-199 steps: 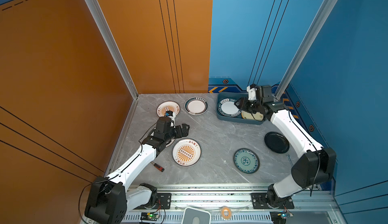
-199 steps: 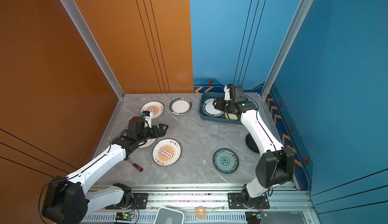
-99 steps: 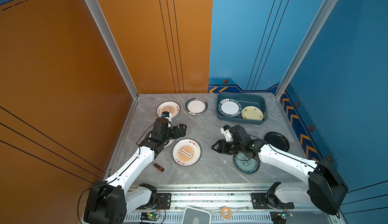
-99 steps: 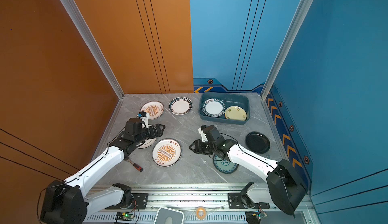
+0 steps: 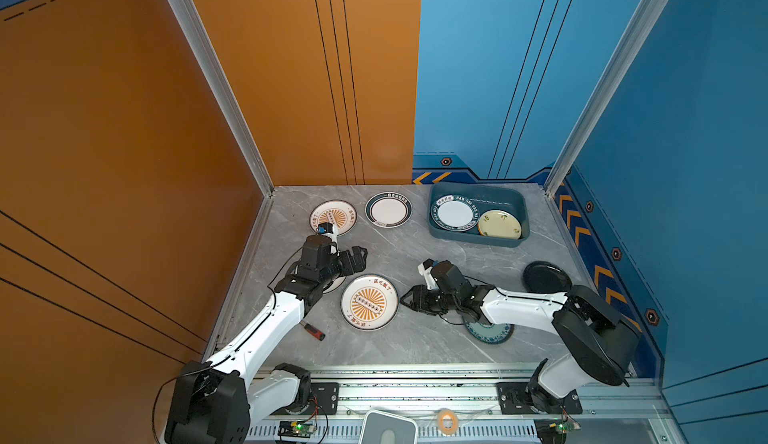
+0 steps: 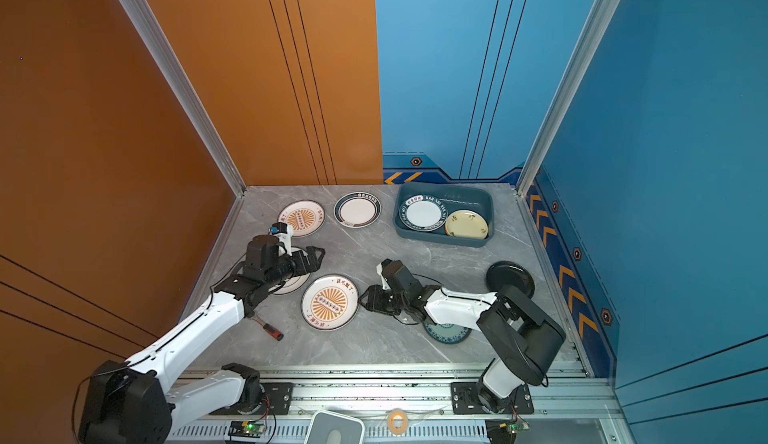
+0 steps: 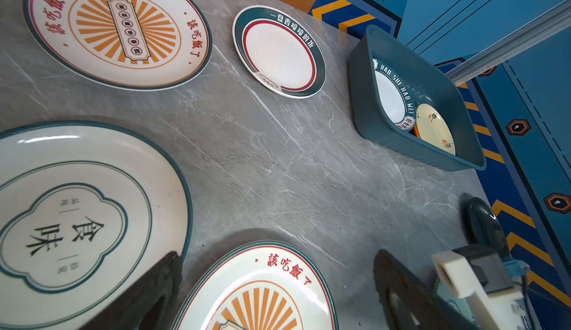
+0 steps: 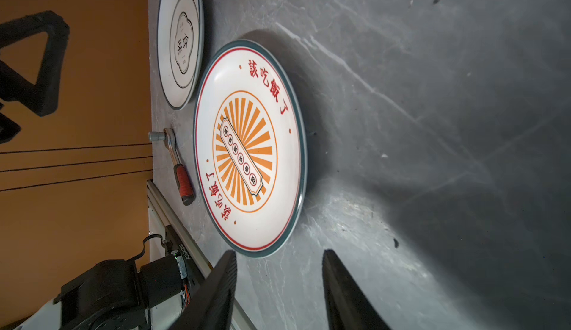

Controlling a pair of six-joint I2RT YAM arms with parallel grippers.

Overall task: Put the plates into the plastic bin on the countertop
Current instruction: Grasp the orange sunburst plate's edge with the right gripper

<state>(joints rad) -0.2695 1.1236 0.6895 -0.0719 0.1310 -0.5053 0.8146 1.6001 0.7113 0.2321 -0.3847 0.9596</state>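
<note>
The gap between the open fingers of the robot's right gripper faces the near sunburst plate's rim (image 5: 396,303), so the gripper should keep going in until its fingers are on both sides of the plate's rim, then close.
The dark teal plastic bin (image 5: 469,239) stands at the back right of the countertop (image 5: 415,254). It holds a green-lettered plate (image 5: 454,213) and a cream plate (image 5: 499,224). On the countertop lie two sunburst plates (image 5: 332,216) (image 5: 369,301), a green-rimmed plate (image 5: 388,210), a black plate (image 5: 546,276) and a teal-patterned plate (image 5: 490,331) half under the right arm. My left gripper (image 5: 359,257) hovers open over a grey-ringed white plate (image 7: 77,208). My right gripper (image 8: 279,254) is open and empty, low beside the near sunburst plate's (image 8: 250,149) rim.
A red-handled ratchet tool (image 5: 313,330) lies left of the near sunburst plate. An aluminium rail (image 5: 415,373) runs along the front edge. Orange and blue walls close in the left, back and right.
The right arm left the cream plate in the bin and swung to the front middle, ending beside the near sunburst plate. The left arm barely moved.
</note>
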